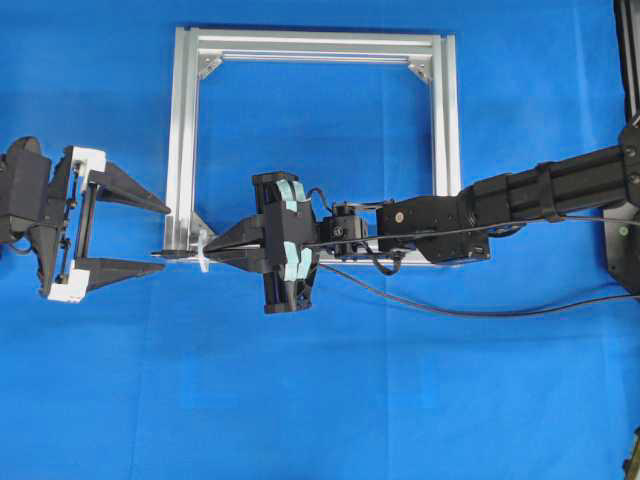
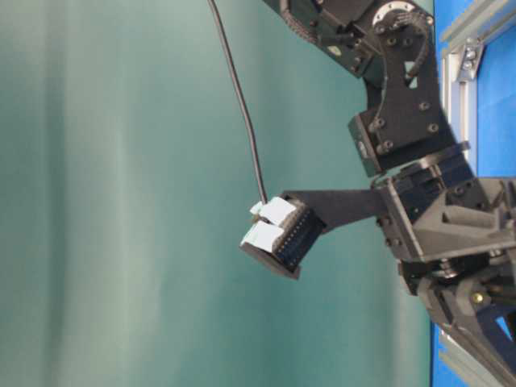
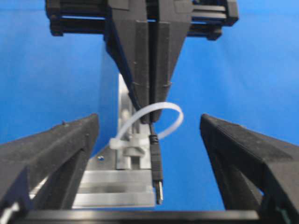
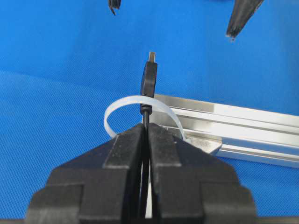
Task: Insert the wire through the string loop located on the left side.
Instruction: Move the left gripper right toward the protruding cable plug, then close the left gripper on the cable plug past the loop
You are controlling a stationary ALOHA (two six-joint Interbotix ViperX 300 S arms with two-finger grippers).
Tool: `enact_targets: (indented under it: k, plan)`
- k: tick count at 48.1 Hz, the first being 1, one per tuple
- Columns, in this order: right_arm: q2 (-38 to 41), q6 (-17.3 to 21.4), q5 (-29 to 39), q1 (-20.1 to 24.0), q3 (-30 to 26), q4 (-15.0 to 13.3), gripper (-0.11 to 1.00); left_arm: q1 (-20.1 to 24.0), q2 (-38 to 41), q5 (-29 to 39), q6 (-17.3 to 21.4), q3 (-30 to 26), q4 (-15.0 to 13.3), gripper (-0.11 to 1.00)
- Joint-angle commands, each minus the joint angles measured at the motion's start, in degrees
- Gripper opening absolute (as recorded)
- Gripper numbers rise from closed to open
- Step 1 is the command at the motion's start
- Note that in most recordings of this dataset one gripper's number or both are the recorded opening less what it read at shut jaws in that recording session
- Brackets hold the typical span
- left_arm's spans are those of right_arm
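Observation:
The black wire (image 1: 179,254) will slide far through the white string loop (image 1: 204,250) when I pull the plug, because the loop curves wide around the wire.
The white string loop (image 3: 164,110) stands up from the near left corner of the silver frame (image 1: 186,130). The black wire runs through it, and its plug (image 3: 156,161) with the grey tip sticks out on my left gripper's side. My right gripper (image 4: 145,129) is shut on the wire just behind the loop (image 4: 117,106), with the plug (image 4: 149,80) past it. My left gripper (image 3: 149,119) is open, its fingers (image 3: 56,158) wide on either side of the plug and touching nothing. From overhead, the left gripper (image 1: 165,237) faces the right gripper (image 1: 212,247) across the loop (image 1: 203,256).
The square aluminium frame lies flat on blue cloth, with corner brackets (image 1: 210,66) inside it. The right arm (image 1: 520,195) reaches across the frame's near rail. Black cables (image 1: 450,305) trail to the right over the cloth. A dark stand (image 1: 622,245) sits at the right edge.

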Motion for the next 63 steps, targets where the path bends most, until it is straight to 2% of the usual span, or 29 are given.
enact_targets:
  k: [1,14,19,57,61,63]
  plan:
    - [-1.32,0.09,-0.35,-0.18,-0.79,0.18,0.00,-0.18,0.88,0.09,-0.09,-1.49,0.09,0.91]
    - [-1.32,0.09,-0.53,-0.18,-0.88,0.18,0.00,-0.09,14.06,0.70,-0.09,-6.06,0.09,0.91]
    - [-1.32,0.09,-0.35,-0.18,-0.88,0.18,0.00,-0.18,16.44,0.70,0.00,-6.86,0.09,0.90]
    - [-1.32,0.09,-0.53,-0.18,-0.97,0.18,0.00,-0.09,16.35,0.70,0.00,-6.77,0.00,0.90]
    - [-1.32,0.09,-0.44,-0.18,-0.97,0.18,0.00,-0.09,16.35,0.70,-0.09,-6.68,0.09,0.88]
    - [-1.32,0.09,-0.35,-0.18,-0.97,0.18,0.00,-0.09,16.26,0.70,0.00,-6.68,0.09,0.82]
